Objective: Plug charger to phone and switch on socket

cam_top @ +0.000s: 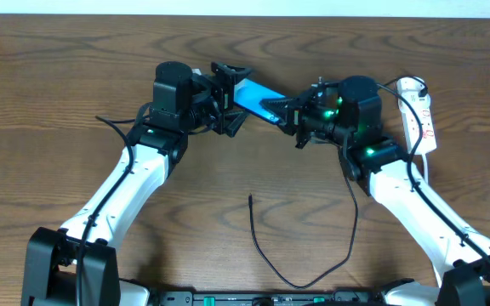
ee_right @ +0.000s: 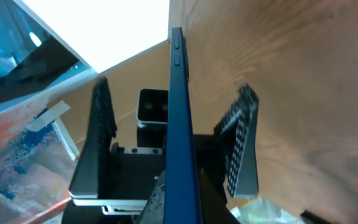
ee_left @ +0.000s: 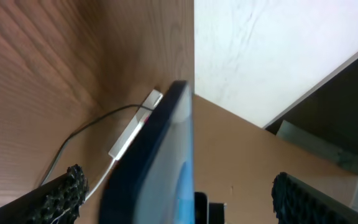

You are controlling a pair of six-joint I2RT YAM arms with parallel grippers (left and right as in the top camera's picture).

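The phone (cam_top: 270,116) is held in my right gripper, so next my left gripper closes on the phone's loose end (cam_top: 242,90) to free my right gripper for the charger cable.
The phone (cam_top: 256,99) has a blue screen and is held above the table at the back centre, turned on edge. My right gripper (cam_top: 291,114) is shut on its right end; in the right wrist view the phone (ee_right: 178,118) runs edge-on up out of my jaws (ee_right: 182,208). My left gripper (cam_top: 228,99) is open, one finger on each side of the phone's left end without touching it (ee_left: 160,168). The charger cable (cam_top: 347,221) loops over the near table, its connector tip (cam_top: 251,201) lying free. The white socket strip (cam_top: 422,115) lies at the far right.
The socket strip's white cord (cam_top: 395,85) runs from its near end, beside my right arm. The strip also shows behind the phone in the left wrist view (ee_left: 132,127). A pale wall runs along the table's far edge (cam_top: 245,8).
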